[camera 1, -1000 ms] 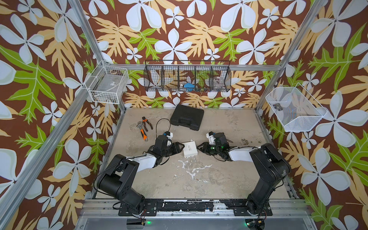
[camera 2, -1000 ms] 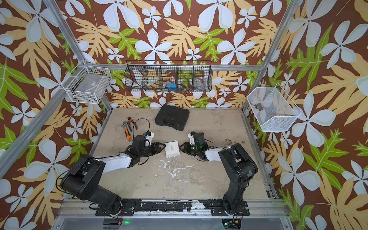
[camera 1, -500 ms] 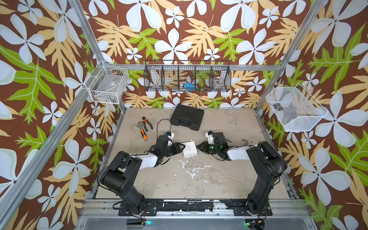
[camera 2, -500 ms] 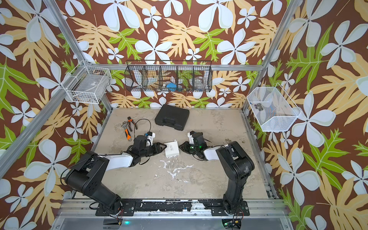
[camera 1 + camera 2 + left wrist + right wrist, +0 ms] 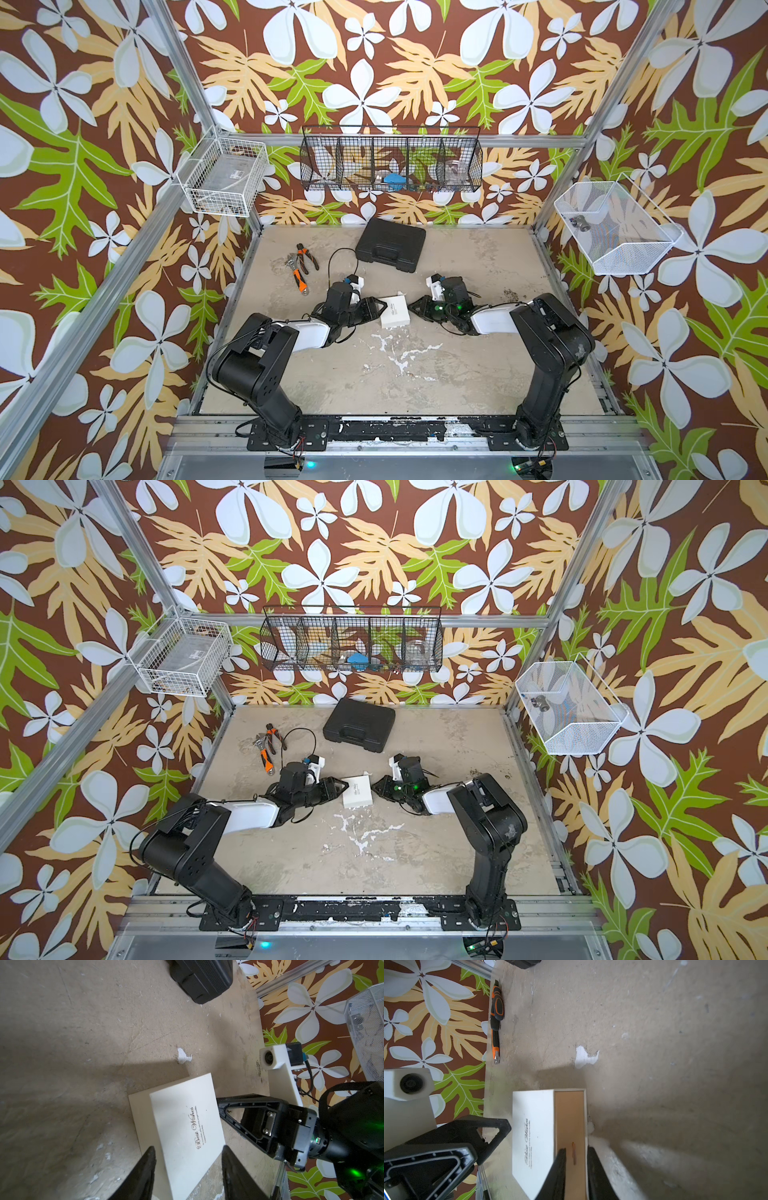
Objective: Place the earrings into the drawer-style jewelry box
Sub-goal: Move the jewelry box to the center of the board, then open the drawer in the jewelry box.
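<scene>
The fingers of the robot's left gripper only just touch the sleeve's back edge (image 5: pixel 513 1130), so next the left gripper opens and grips the white sleeve (image 5: pixel 534 1132) closer in before the right gripper pulls the drawer.
The drawer-style jewelry box (image 5: pixel 395 312) (image 5: pixel 357 792) is a small white printed sleeve lying mid-table between both arms. My left gripper (image 5: pixel 383 306) (image 5: pixel 188 1150) reaches in from the left. Its fingers sit against opposite sides of the sleeve's (image 5: pixel 187 1126) near end. My right gripper (image 5: pixel 411 308) (image 5: pixel 576 1152) points at the box from the right. Its jaws stand a narrow gap apart over the tan drawer face (image 5: pixel 570 1118), with a thin orange-brown streak (image 5: pixel 573 1153) between them, untouched. No earrings can be made out in any view.
A black plastic case (image 5: pixel 390 245) lies behind the box and orange-handled pliers (image 5: pixel 301 268) at the back left. White paint flecks (image 5: pixel 399 353) mark the table in front, dark crumbs (image 5: pixel 511 295) the right side. Wire baskets hang on the walls.
The right jaws have narrowed markedly and the right wrist has edged left toward the box. The left jaws have closed a little onto the sleeve. The box has slid slightly left.
</scene>
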You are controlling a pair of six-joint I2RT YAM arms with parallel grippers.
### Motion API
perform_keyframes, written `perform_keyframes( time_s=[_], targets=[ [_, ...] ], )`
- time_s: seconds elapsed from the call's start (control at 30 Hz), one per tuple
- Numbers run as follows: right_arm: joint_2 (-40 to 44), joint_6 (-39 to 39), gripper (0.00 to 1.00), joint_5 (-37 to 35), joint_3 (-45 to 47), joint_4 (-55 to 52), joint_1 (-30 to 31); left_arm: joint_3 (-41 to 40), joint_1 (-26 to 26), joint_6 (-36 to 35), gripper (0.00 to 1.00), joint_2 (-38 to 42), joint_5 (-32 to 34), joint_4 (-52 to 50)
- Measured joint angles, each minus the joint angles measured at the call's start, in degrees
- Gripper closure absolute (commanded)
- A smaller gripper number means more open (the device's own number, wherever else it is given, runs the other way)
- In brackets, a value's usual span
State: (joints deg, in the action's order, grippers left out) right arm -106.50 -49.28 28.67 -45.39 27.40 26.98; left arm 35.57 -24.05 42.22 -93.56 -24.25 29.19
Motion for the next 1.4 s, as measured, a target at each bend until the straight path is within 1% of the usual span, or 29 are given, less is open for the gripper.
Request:
perform_keyframes(
  time_s=[0.53,0.7,0.77,0.8,0.83,0.87,0.9,0.97,1.03,1.23,1.4],
  targets=[
    [-0.5,-1.5,0.90,1.5,0.0,2.7,0.0,0.6,0.0,0.0,0.49,-1.3,-0.2,0.1],
    [-0.5,-1.7,0.99,2.4,0.0,3.0,0.0,0.8,0.0,0.0,0.49,-1.5,-0.2,0.1],
    [-0.5,-1.7,1.00,2.4,0.0,3.1,0.0,0.8,0.0,0.0,0.49,-1.5,-0.2,0.1],
    [-0.6,-1.7,1.00,2.4,0.0,3.1,0.0,0.8,0.0,0.0,0.47,-1.5,-0.2,0.1],
    [-0.7,-1.7,1.00,2.3,0.0,3.1,0.0,0.8,0.0,0.0,0.44,-1.5,-0.2,0.1],
    [-0.7,-1.7,1.00,2.3,-0.1,3.0,0.0,0.8,0.0,0.0,0.38,-1.5,-0.2,0.1],
    [-0.7,-1.7,1.00,1.9,-0.2,2.9,0.0,0.8,0.0,-0.2,0.33,-1.5,-0.2,0.1],
    [-0.7,-1.3,1.00,0.9,-0.6,2.5,0.0,0.8,0.0,-0.2,0.25,-1.4,-0.2,-0.2],
    [-0.7,-0.5,1.00,-0.2,-1.0,1.4,0.2,0.8,-0.1,-0.2,0.22,-1.2,0.2,-0.6],
    [0.3,2.9,1.00,-5.4,-2.2,-3.1,1.9,1.3,-1.7,-1.0,0.22,-0.9,2.5,-2.7],
    [1.7,5.4,1.00,-10.0,-2.7,-6.6,3.0,1.7,-2.7,-1.9,0.29,-1.5,4.5,-4.1]
  ],
)
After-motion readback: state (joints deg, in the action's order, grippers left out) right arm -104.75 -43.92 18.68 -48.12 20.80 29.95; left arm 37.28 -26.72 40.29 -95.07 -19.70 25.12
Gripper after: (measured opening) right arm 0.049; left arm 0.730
